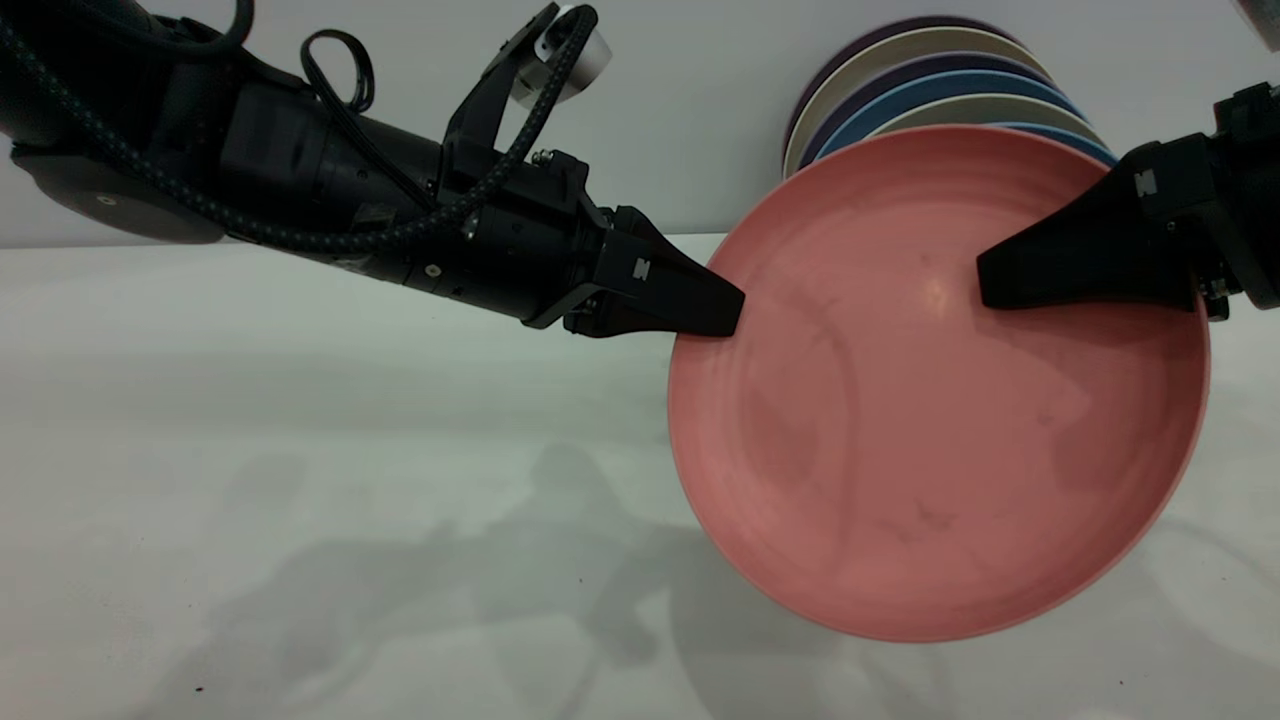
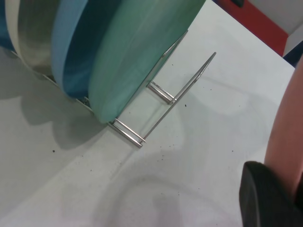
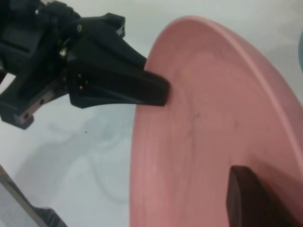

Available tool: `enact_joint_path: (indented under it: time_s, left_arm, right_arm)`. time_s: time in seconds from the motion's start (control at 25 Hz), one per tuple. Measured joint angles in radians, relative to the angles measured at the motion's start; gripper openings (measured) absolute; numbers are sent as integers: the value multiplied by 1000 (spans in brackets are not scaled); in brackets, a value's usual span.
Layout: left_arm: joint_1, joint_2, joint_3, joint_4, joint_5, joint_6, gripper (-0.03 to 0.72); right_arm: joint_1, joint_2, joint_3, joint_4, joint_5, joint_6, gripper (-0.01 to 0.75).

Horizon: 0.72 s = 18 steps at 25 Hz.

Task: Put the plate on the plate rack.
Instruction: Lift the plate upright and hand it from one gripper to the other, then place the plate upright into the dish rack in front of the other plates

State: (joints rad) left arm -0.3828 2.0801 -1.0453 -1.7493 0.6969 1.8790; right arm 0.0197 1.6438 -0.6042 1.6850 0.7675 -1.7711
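The salmon-pink plate's rim [image 1: 684, 358] is pinched by both grippers, so next my left gripper lets go and moves away before my right gripper lowers the plate into the rack's empty loop [image 2: 154, 111].
The salmon-pink plate [image 1: 900, 420] stands on edge above the table, its face toward the exterior camera, held between both arms. My left gripper [image 1: 725, 310] is shut on its left rim; one dark finger [image 2: 265, 198] lies against the pink rim [image 2: 286, 127]. My right gripper [image 1: 995, 275] is shut on the right rim, one finger [image 3: 251, 198] lying across the plate's face [image 3: 213, 123]. The right wrist view also shows the left gripper [image 3: 156, 92] on the far rim. The silver wire plate rack [image 2: 161, 94] has a bare loop beside a teal-green plate [image 2: 137, 52].
Several plates stand upright in the rack behind the pink plate [image 1: 930, 90], among them a blue one [image 2: 71, 42] and a cream one [image 2: 28, 33]. A red object [image 2: 258, 19] lies past the table's far edge. White tabletop [image 1: 300, 450] stretches to the left.
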Motion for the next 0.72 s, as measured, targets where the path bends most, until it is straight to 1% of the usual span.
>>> enact_joint_path:
  time_s: [0.12, 0.16, 0.2, 0.28, 0.36, 0.48, 0.56, 0.64, 0.72]
  left_arm:
    - [0, 0, 0, -1, 4, -16, 46]
    - [0, 0, 0, 0, 6, -19, 59]
    - [0, 0, 0, 0, 6, -20, 74]
    - [7, 0, 0, 0, 7, -31, 127]
    - [27, 0, 0, 6, 26, -53, 199]
    - [75, 0, 0, 31, 77, -107, 341]
    - [126, 0, 0, 54, 107, -149, 416]
    - [189, 0, -1, 62, 106, -184, 468]
    - [254, 0, -2, 103, 103, -227, 495]
  right_arm:
    - [0, 0, 0, 0, -19, 0, 133]
    - [0, 0, 0, 0, -25, 0, 113]
    - [0, 0, 0, -1, -34, -1, 112]
    - [0, 0, 0, -3, -36, -1, 112]
    - [0, 0, 0, -7, -35, 0, 112]
    - [1, 0, -6, -15, -27, 0, 109]
    - [2, 0, -8, -25, -49, 2, 109]
    - [2, -1, -5, -83, -87, 0, 109]
    - [2, -8, -5, -125, -119, 0, 109]
